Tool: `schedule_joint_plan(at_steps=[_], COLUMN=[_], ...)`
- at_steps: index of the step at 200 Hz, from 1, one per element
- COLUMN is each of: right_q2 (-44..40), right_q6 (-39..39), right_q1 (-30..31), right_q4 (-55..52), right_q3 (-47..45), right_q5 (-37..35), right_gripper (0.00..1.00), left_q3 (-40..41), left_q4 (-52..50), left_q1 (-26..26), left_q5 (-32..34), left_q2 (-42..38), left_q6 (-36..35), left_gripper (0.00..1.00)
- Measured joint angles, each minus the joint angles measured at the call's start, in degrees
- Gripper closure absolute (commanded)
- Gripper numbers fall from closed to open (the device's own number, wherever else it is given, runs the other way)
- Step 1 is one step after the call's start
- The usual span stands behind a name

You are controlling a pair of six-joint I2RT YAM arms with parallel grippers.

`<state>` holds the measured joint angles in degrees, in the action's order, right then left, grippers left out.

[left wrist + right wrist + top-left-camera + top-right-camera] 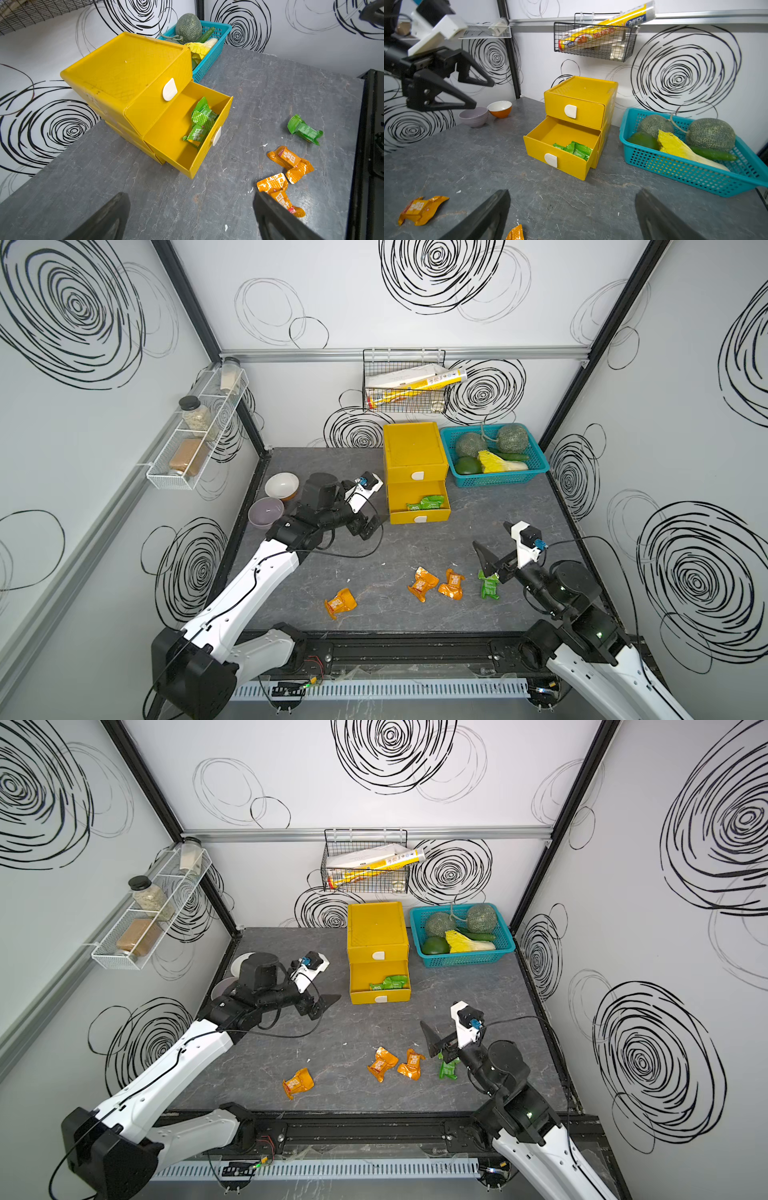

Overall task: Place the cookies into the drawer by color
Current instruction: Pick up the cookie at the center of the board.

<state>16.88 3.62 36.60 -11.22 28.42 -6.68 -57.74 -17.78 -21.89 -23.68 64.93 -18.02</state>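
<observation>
My right arm is above the loose green cookie (488, 586), which is far from my left gripper, so next my right gripper takes the cookie to the open bottom drawer (418, 500).
The yellow drawer (414, 454) cabinet stands at the back of the table, its bottom drawer pulled out with green cookies (428, 502) inside; they also show in the wrist views (200, 124) (574, 150). Three orange cookies (340, 603) (423, 584) (452, 584) lie on the front of the table. A green cookie (489, 585) lies just right of them, partly under my right arm. My left gripper (483, 95) hovers open and empty left of the drawer. My right gripper (490, 535) is open and empty above the table (189, 194), just beyond the loose green cookie.
A teal basket (494, 480) of vegetables sits right of the cabinet. Two bowls (281, 485) (266, 512) stand at the table's left edge behind my left arm. A wire basket (403, 381) hangs on the back wall and a jar rack (195, 435) on the left wall.
</observation>
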Motion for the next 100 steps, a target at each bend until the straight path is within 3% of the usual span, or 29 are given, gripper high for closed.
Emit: schedule_joint_plan(at_steps=[42,100], right_q2=[6.3,13.3], right_q6=[16.1,37.6], right_q1=[0.0,0.0], right_q4=[-6.0,-15.6], right_q3=[5.4,6.4], right_q5=[-6.3,-5.7], right_gripper=[0.07,0.15], left_q3=[4.0,8.0], left_q4=[1.4,3.3], left_q1=[3.8,8.4], left_q5=[-4.4,-9.7], left_q2=[-2.3,-4.4], left_q6=[2.1,3.1], left_gripper=[0.01,0.01])
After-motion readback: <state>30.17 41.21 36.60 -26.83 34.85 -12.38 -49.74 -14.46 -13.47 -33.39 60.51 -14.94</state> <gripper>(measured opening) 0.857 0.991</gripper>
